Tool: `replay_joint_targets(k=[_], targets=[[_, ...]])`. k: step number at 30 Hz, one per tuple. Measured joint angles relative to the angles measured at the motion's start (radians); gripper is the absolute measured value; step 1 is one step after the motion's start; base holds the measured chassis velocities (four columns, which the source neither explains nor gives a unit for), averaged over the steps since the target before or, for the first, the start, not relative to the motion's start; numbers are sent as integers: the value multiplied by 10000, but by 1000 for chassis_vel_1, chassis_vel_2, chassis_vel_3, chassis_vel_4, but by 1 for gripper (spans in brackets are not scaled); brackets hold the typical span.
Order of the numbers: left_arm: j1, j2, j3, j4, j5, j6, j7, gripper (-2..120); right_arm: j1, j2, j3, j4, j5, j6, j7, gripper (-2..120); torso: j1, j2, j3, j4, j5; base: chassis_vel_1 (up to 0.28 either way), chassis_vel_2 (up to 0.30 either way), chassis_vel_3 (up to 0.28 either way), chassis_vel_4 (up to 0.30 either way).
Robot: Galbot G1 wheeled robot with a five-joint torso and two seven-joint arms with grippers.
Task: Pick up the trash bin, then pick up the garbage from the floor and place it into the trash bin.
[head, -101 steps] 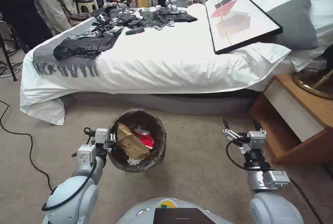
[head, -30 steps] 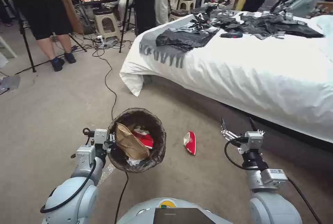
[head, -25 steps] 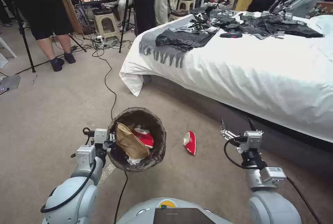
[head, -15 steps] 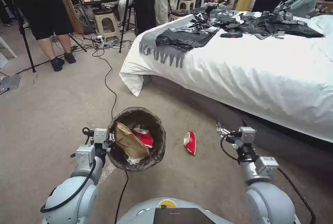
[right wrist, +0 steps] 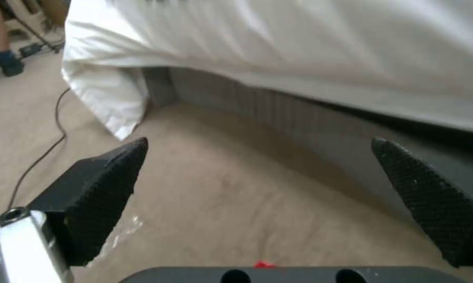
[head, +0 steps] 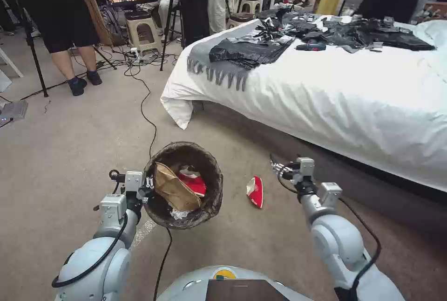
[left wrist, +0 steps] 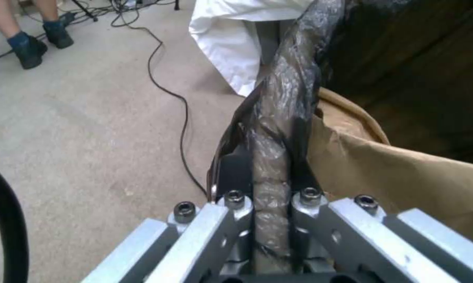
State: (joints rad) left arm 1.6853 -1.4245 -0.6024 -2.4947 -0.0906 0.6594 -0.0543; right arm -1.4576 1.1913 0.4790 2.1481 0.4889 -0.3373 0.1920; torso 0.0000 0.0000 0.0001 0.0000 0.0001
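The crushed red-white paper cup (head: 255,191) will stay stiff and keep its creases when I lift it, because it has crisp edges and a sharp point (head: 260,206).
The trash bin (head: 210,198), lined with a dark bag, hangs just above the carpet with my left gripper (head: 145,190) shut on its near-left rim. In the left wrist view the left gripper (left wrist: 270,169) pinches the bag-covered rim (left wrist: 291,94). Inside lie a brown paper bag (head: 173,191), a red wrapper (head: 194,183) and a white tissue (head: 178,215). One piece of garbage, a crushed red-white paper cup (head: 255,191), lies on the floor right of the bin. My right gripper (head: 274,165) hovers open just right of and beyond the cup; its fingers (right wrist: 110,177) stand wide apart.
The white-sheeted bed (head: 354,100) runs along the right, with black plastic bags (head: 249,51) on top. A black cable (head: 148,121) crosses the carpet toward the bin and passes under it. People, a tripod and a stool (head: 139,28) stand at the back left.
The camera swung left from the bed and nightstand, bringing the cup into view. In the last second my right arm reached forward and left toward the cup. The bin stays held.
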Motion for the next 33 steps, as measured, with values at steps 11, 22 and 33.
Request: replay_joint_targets(k=[11,22,33], targets=[[9,22,-94,-57,-32,0,-6,2,1739,-546,-1492,-2177,1086,-563,514,100,0,0,0,0,1,0,0,0,0],[1,76,-134,-58,-61,0,-6,2,2791,-185,-2549,-3919,1428,-666,692,100,0,0,0,-1,-2,0,0,0,0],[25,87,-115,-58,-67,2,-4,2,3548,297,-3129,-5674,1340,-545,729,100,0,0,0,0,-1,0,0,0,0]])
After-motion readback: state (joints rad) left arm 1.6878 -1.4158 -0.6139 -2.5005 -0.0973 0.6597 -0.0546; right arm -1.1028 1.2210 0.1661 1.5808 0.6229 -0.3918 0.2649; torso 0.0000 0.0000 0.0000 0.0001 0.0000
